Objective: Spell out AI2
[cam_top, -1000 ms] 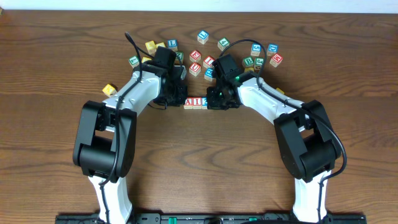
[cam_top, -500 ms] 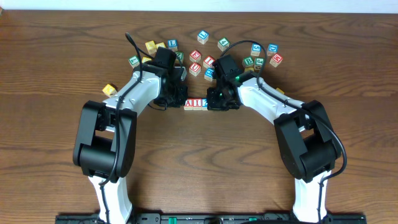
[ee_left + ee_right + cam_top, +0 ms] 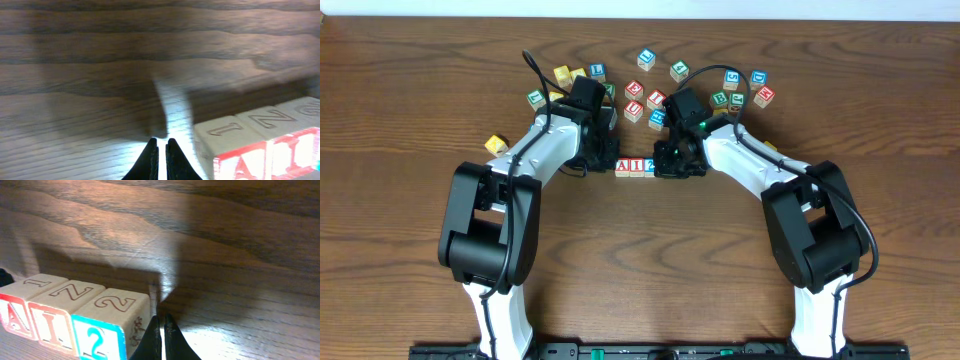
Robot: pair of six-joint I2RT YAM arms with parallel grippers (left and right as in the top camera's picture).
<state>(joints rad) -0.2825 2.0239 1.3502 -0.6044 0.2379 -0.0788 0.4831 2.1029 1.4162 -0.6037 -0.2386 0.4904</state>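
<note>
My left gripper is leaving the A block [image 3: 622,168] and should keep going, opening clear of it, with the A, I and 2 blocks [image 3: 636,168] flush in a straight row.
Three wooden blocks stand in a tight row on the table: a red A block [image 3: 623,166], a red I block [image 3: 636,166] and a blue 2 block [image 3: 649,165]. My left gripper [image 3: 605,163] is shut and empty just left of the A block [image 3: 240,160]. My right gripper [image 3: 666,165] is shut and empty just right of the 2 block [image 3: 100,330]. The right wrist view also shows the I block [image 3: 52,322] and the A block [image 3: 15,315]. Left fingertips [image 3: 161,162] and right fingertips [image 3: 161,340] sit low at the table surface.
Several loose letter blocks lie behind the row, such as a red one [image 3: 634,90], a blue one [image 3: 646,59] and a green one [image 3: 719,99]. Yellow blocks lie at the left [image 3: 496,143] and back [image 3: 562,74].
Both grippers have edged slightly away from the row's ends; the three blocks stay in line.
</note>
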